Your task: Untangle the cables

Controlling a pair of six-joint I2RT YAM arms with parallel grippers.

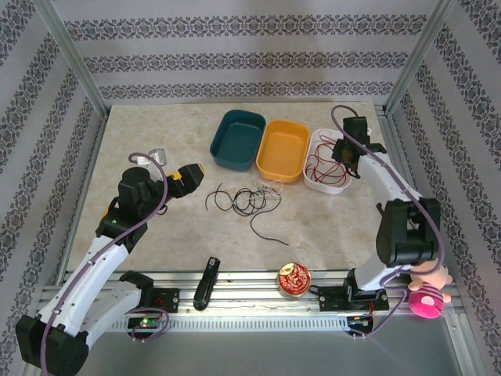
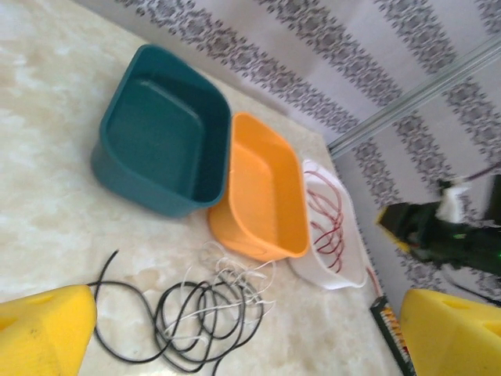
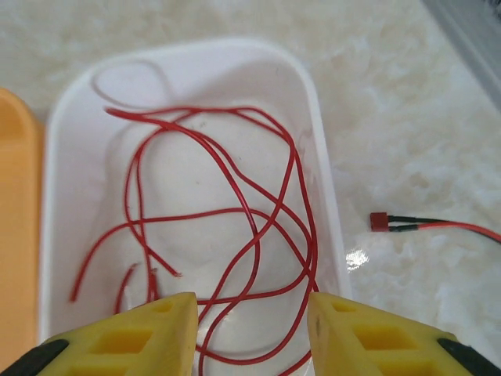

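I should pull the black loops (image 1: 238,205) away with my left gripper while my right gripper pulls the white cables out, because the black cables loop over the white cables (image 1: 261,194).
A tangle of black cables (image 1: 244,202) and thin white cables (image 1: 264,188) lies mid-table in front of the bins; one black strand (image 1: 268,232) trails toward the near edge. In the left wrist view the black cables (image 2: 188,321) loop over the white cables (image 2: 239,278). My left gripper (image 1: 194,174) hovers left of the tangle, open (image 2: 250,348) with nothing between its yellow fingers (image 2: 43,333). Red cables (image 3: 250,211) lie loose in the white bin (image 3: 327,196). My right gripper (image 1: 344,159) hangs over that bin, open (image 3: 252,337) above the red cables (image 1: 322,166).
A teal bin (image 1: 237,139) and an orange bin (image 1: 283,149) stand left of the white bin (image 1: 311,182). A red connector (image 3: 380,222) on a lead lies right of the bin. A black tool (image 1: 207,282), a red tin (image 1: 293,278) and a pink toy (image 1: 429,296) sit by the near rail.
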